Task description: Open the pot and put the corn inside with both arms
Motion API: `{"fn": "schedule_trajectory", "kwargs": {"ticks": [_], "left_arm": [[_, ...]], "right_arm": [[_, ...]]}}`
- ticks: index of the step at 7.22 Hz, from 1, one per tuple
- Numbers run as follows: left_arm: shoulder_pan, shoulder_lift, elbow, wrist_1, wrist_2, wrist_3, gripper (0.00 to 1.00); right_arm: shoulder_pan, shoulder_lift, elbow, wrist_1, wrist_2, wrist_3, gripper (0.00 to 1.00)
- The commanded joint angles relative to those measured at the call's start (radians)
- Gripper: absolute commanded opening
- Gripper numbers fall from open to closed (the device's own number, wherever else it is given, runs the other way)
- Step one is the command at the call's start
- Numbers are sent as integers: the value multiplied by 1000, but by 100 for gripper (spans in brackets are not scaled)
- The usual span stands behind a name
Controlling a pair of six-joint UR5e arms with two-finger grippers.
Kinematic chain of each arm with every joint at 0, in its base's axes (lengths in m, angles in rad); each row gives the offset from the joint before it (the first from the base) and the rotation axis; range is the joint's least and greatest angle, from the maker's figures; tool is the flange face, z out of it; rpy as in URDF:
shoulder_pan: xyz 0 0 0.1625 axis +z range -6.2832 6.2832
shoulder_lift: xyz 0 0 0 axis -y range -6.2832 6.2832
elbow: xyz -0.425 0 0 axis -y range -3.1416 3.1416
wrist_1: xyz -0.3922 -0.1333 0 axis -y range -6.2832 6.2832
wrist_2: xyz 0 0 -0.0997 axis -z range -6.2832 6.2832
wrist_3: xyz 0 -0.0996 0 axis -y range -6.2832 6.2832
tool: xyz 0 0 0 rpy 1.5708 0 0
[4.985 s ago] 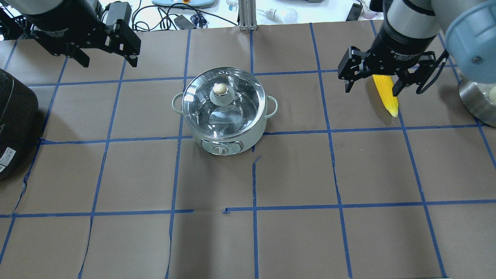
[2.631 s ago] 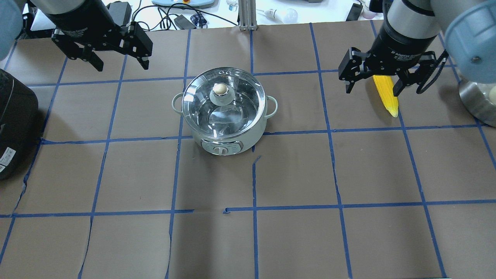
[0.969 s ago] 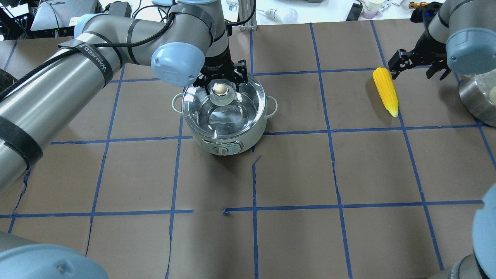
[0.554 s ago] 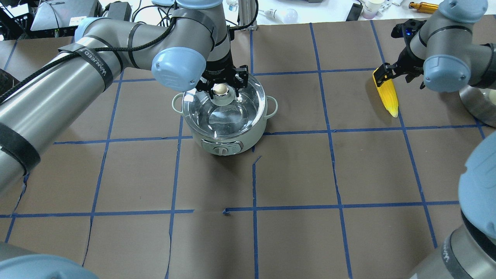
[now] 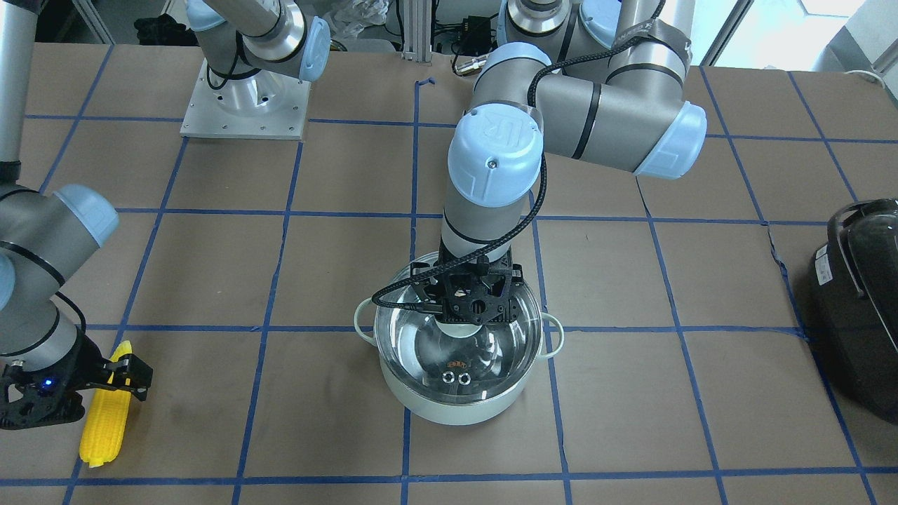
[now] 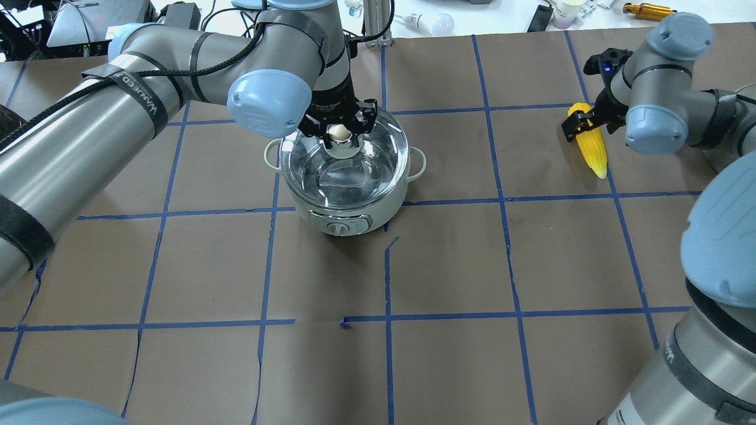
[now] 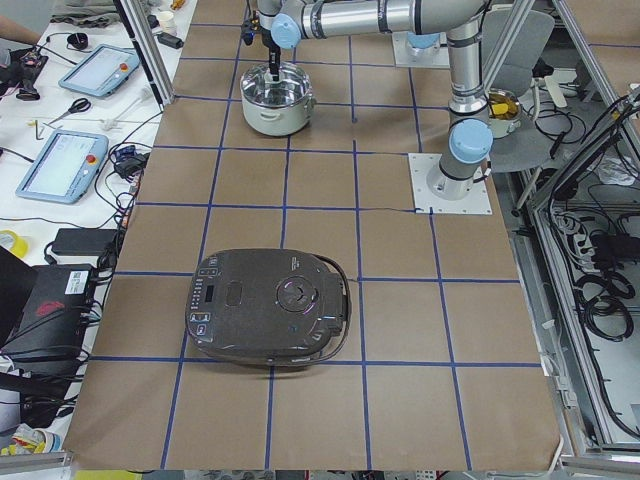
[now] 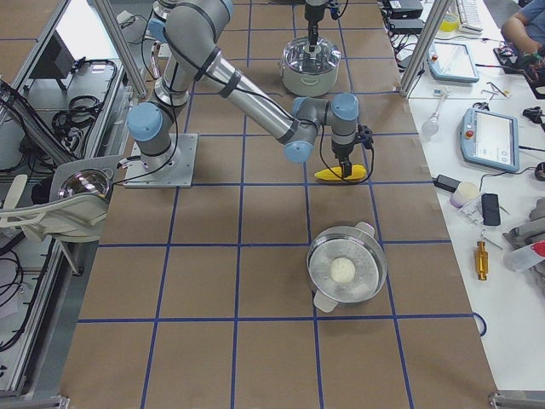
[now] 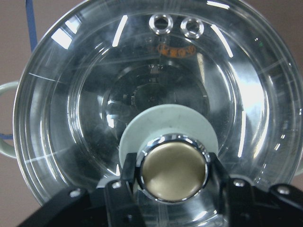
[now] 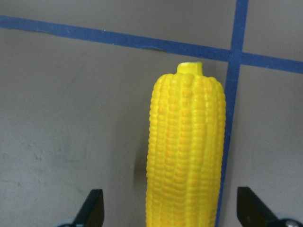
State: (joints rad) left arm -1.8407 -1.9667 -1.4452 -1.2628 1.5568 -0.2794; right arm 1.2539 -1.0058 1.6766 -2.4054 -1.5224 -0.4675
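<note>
The yellow corn (image 5: 106, 426) seems shorter than the pot's wide opening (image 5: 459, 358). I expect the whole corn to fit inside the pot's rim when I lower it in.
The mint-green pot (image 6: 354, 209) stands at mid-table with its glass lid (image 6: 369, 168) on. My left gripper (image 6: 339, 134) reaches straight down over it. In the left wrist view its fingers (image 9: 125, 182) press both sides of the beige knob (image 9: 172, 170). The lid rests on the pot (image 5: 456, 410). The yellow corn (image 6: 595, 150) lies flat at the far right. My right gripper (image 6: 590, 121) is open, low over the corn's thick end. In the right wrist view the corn (image 10: 187, 156) sits between the fingertips (image 10: 93, 208) with a gap on each side.
A large black appliance (image 5: 863, 301) sits on the robot's left end of the table. A steel bowl holding a pale ball (image 8: 345, 268) stands just beyond the corn on the robot's right. The right arm's base plate (image 5: 245, 98) is at the table's back.
My left gripper came from the back left down onto the lid and shut on the knob. My right gripper turned downward and dropped over the corn's thick end.
</note>
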Motion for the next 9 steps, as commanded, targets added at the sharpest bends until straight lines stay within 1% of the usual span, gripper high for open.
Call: {"fn": "schedule_trajectory", "kwargs": {"ticks": [1,2,3,4,5,6,7,8,9], "left_arm": [[29,38,11,-3,-15,3,29],[81,66,18,-15,-35,56,29],[157,92,16,-64,-26,140,29],[248,112,5,-72,-18,187,27],[350,117,2,-72,1,256,27],[461,112,-4,-75,2,423,26],[579,112,-68,-69,-10,562,19],[686,108,-158,-8,-12,692,15],[725,79,-252,122,-14,789,15]], "right_arm": [[-1,26,0,-21,-5,0,34],[-1,24,0,-20,-7,0,0],[-1,20,-8,-18,-7,4,0],[-1,3,-15,-17,-9,12,0],[4,-38,-27,-12,-4,38,0],[28,-89,-46,27,-2,105,0],[103,-132,-73,114,-5,191,0],[260,-161,-130,209,-69,390,0],[432,-154,-211,268,-138,641,0]]}}
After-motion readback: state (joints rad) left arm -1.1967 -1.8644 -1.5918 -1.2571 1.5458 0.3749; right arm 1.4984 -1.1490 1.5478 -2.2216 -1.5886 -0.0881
